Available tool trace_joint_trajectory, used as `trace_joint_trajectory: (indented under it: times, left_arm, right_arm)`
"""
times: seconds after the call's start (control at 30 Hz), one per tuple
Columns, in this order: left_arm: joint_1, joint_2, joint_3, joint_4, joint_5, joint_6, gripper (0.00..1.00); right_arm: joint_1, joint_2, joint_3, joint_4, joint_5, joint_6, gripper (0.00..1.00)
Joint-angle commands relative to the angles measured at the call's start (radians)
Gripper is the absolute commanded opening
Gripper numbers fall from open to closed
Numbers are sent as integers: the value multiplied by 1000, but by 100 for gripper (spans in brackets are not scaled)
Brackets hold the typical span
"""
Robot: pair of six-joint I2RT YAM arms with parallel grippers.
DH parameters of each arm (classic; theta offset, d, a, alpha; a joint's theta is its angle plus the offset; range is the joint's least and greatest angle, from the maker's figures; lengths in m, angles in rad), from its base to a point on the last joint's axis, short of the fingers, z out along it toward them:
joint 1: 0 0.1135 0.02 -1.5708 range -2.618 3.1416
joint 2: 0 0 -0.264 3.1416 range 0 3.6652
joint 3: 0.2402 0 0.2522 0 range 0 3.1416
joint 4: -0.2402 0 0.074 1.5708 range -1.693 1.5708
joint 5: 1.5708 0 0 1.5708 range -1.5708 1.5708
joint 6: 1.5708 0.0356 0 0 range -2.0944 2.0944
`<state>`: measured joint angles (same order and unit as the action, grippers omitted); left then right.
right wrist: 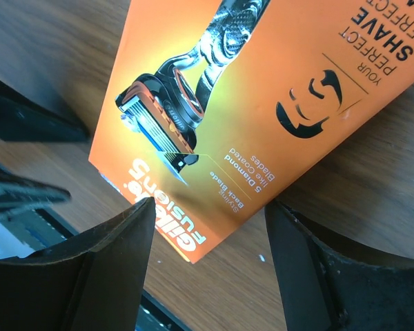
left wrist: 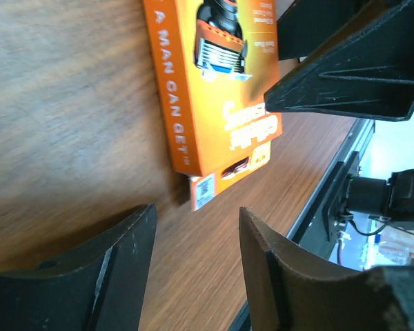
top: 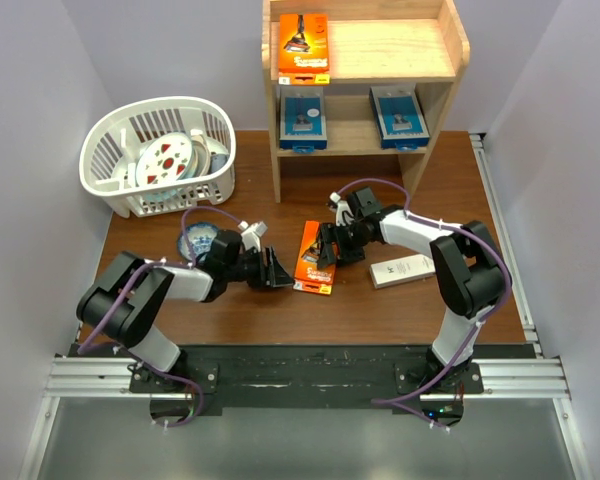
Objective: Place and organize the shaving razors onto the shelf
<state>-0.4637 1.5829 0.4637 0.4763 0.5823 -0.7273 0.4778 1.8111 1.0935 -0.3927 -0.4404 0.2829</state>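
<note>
Next, my left gripper reaches in and pinches the tab (left wrist: 205, 189) while my right gripper braces the pack, because the orange pack's end tab (left wrist: 229, 174) lies beyond my left gripper's open fingers.
An orange razor pack (top: 316, 258) lies flat on the brown table between my two grippers. My left gripper (top: 275, 270) is open and empty just left of it. In the left wrist view the pack (left wrist: 214, 89) lies ahead of the open gripper (left wrist: 196, 221). My right gripper (top: 332, 245) is open at the pack's right edge. In the right wrist view its jaws (right wrist: 207, 214) stand on either side of the pack's corner (right wrist: 262, 103), not closed on it. The pine shelf (top: 450, 45) holds an orange pack (top: 303, 47) on top and two blue packs (top: 302, 118) (top: 397, 113) on the lower tier.
A long white box (top: 402, 271) lies on the table right of the right gripper. A white slotted basket (top: 110, 150) with dishes stands at the back left. A small blue-patterned dish (top: 198, 240) lies by the left arm. The right gripper's finger (left wrist: 352, 76) shows in the left wrist view.
</note>
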Motion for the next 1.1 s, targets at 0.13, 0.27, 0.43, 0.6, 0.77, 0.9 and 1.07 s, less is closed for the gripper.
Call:
trace_joint_trajectory:
  times: [0.13, 0.27, 0.43, 0.6, 0.77, 0.9, 1.07]
  left_arm:
    - [-26, 84, 3, 128, -48, -81, 55]
    - [-38, 118, 6, 137, -45, -95, 52]
    - [-53, 156, 19, 139, -42, -118, 45]
    - [-59, 210, 62, 136, -21, -138, 34]
    - [-59, 218, 92, 67, -41, -142, 21]
    - [-59, 204, 75, 7, -88, -179, 45]
    - [-59, 204, 15, 71, -99, -221, 51]
  right_arm:
    - [4, 17, -37, 35, -9, 50, 69]
    - [4, 22, -27, 35, -11, 56, 69]
    - [4, 34, -18, 43, -17, 78, 69]
    - [5, 40, -17, 61, -24, 104, 69]
    - [4, 33, -26, 77, -27, 122, 70]
    - [5, 21, -38, 77, -27, 130, 70]
    - [4, 7, -66, 95, -35, 151, 70]
